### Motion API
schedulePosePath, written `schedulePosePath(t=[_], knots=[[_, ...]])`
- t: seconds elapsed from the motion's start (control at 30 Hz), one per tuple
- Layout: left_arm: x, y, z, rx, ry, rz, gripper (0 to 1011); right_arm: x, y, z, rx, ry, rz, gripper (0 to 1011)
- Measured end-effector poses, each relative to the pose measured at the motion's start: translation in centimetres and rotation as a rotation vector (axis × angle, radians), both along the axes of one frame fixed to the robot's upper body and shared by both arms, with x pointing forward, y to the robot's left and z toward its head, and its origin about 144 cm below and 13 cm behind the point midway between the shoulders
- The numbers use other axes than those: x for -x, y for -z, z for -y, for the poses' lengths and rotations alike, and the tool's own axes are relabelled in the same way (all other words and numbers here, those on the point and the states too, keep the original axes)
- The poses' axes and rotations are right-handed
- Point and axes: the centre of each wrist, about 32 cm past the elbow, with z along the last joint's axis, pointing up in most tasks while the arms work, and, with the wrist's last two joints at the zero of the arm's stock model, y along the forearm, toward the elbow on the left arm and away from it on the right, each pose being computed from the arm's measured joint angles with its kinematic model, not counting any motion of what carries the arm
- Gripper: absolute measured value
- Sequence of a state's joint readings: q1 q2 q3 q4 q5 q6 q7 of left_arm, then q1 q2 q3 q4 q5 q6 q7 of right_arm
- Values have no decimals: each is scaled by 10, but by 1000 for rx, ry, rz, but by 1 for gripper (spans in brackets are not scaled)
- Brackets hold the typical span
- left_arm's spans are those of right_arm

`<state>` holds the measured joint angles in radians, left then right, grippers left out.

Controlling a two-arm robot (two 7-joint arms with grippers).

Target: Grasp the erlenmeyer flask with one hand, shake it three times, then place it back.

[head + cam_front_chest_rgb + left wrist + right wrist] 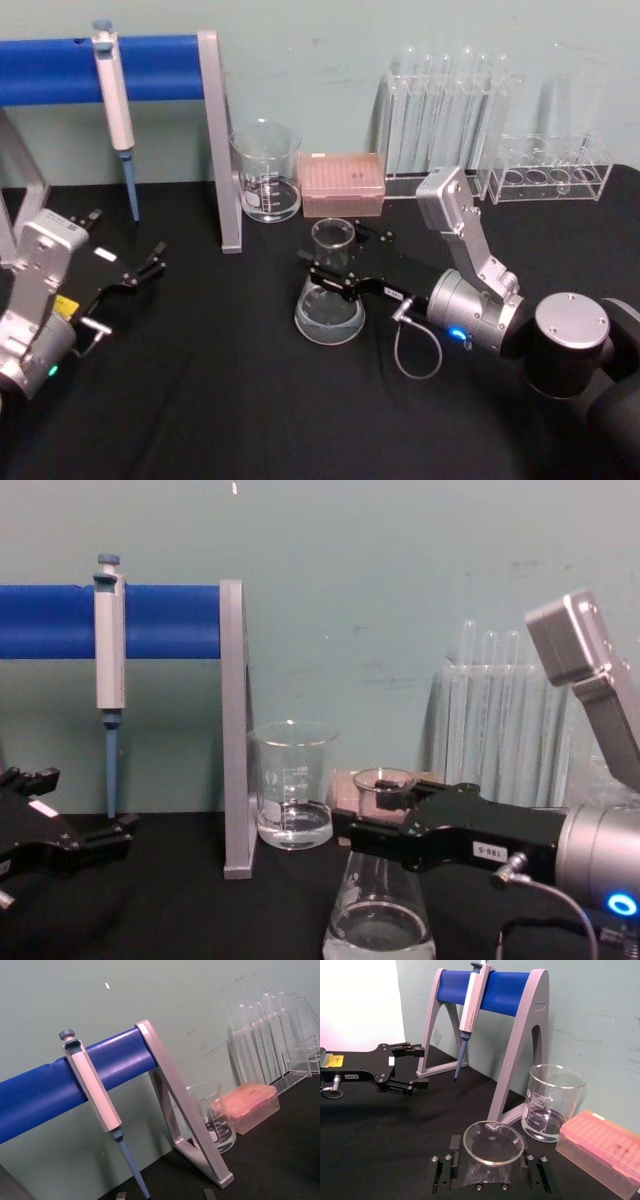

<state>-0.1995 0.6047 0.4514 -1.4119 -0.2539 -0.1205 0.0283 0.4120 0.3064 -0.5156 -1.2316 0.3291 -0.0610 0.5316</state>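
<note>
The clear liquid [379, 930] is shallow and far below the narrow neck [379, 802], so it should stay low in the wide base of the erlenmeyer flask when I shake the flask.
The erlenmeyer flask [330, 305] stands upright on the black table, near the middle, with a little clear liquid in its wide base [380, 925]. My right gripper [335, 257] reaches in from the right at neck height. Its black fingers straddle the flask's neck, one on each side, and stand open, wider than the flared rim [493, 1142]. My left gripper [153, 262] hovers above the left of the table, open and holding nothing, well away from the flask. It also appears across the table in the right wrist view [417, 1067].
A glass beaker [266, 172] and a pink tip box [342, 185] sit just behind the flask. At the back left, a pipette [115, 110] hangs on a blue-barred stand [220, 150]. Test tube racks [445, 120] stand at the back right.
</note>
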Motion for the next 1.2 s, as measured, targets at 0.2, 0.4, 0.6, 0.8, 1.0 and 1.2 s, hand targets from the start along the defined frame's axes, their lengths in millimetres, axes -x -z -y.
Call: schedulePosePath(t=[0.2, 0.4, 0.6, 0.8, 1.0, 1.2], knots=[[0, 0, 0, 0, 0, 0, 1001, 0, 0, 0, 0, 0, -1, 504], [0, 0, 0, 0, 0, 0, 1001, 0, 0, 0, -1, -1, -1, 456], [0, 0, 0, 0, 0, 0, 1001, 1, -1, 1, -9, 0, -4, 456], [0, 0, 0, 0, 0, 0, 1001, 3, -9, 2, -34, 4, -8, 456], [0, 0, 0, 0, 0, 0, 1001, 6, -25, 3, -50, 11, 8, 456], [0, 0, 0, 0, 0, 0, 1001, 10, -47, 6, -55, 19, 37, 456]])
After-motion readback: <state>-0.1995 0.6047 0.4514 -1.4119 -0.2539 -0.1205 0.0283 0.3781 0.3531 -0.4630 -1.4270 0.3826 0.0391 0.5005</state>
